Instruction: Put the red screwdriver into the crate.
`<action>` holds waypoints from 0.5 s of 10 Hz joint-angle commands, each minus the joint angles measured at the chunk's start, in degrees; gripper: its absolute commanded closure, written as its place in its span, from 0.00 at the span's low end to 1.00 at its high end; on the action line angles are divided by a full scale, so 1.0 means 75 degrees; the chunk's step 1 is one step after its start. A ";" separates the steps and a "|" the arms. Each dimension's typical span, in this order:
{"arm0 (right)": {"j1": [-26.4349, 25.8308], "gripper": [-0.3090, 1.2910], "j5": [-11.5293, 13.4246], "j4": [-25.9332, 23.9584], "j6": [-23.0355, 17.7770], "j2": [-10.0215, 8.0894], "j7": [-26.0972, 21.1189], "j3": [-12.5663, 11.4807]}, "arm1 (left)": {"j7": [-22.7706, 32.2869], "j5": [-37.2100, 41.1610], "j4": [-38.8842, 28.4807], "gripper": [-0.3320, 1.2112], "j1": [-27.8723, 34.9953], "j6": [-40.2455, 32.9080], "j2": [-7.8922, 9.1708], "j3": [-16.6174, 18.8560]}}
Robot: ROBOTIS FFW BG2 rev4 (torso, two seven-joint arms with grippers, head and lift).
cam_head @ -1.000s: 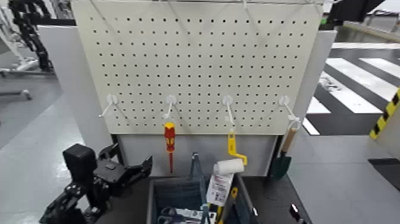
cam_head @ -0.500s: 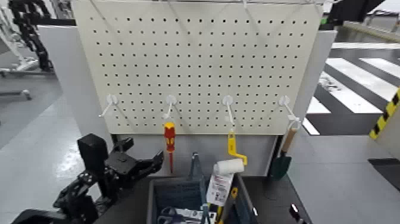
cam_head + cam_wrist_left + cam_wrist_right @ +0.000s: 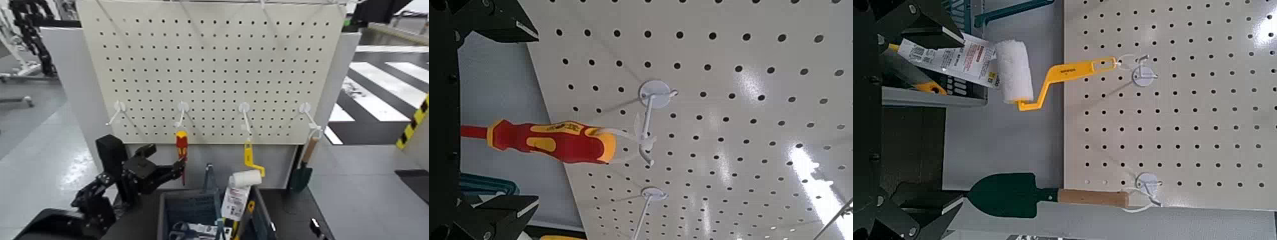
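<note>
I expect the loop to slide off together with the screwdriver's handle when I pull, because the red screwdriver hangs by a white loop [image 3: 627, 133] on an open-ended hook [image 3: 647, 119].
The red screwdriver [image 3: 182, 148] hangs shaft-down from a white hook [image 3: 182, 110] on the pegboard; it also shows in the left wrist view [image 3: 549, 140]. My left gripper [image 3: 172, 170] is open, raised to the left of the screwdriver's shaft, with the fingertips close beside it and no grip on it. In the left wrist view the handle lies between the spread jaws of the left gripper [image 3: 514, 120]. The dark blue-grey crate [image 3: 167, 214] stands below, holding several tools. My right gripper [image 3: 933, 120] is open and empty, with only its fingertips in the head view.
A yellow-handled paint roller [image 3: 246, 172] and a wooden-handled green trowel [image 3: 302, 167] hang on hooks to the right. The pegboard [image 3: 217, 64] stands upright behind the crate. An empty hook [image 3: 118, 110] is at the left. A labelled package [image 3: 234, 203] sticks out of the crate.
My left arm has moved right, bringing the open gripper from well left of the screwdriver up to its shaft. Nothing else has moved.
</note>
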 commanded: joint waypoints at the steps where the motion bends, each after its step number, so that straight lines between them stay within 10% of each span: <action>1: 0.0000 0.32 -0.0011 0.0014 -0.0020 0.0000 0.0000 0.0012 | -0.0187 0.0097 0.0300 0.31 -0.0363 0.0236 0.0098 -0.0260; 5: -0.0024 0.32 -0.0046 0.0026 -0.0043 -0.0012 0.0000 0.0035 | -0.0562 0.0027 0.0839 0.33 -0.0926 0.0259 0.0168 -0.0494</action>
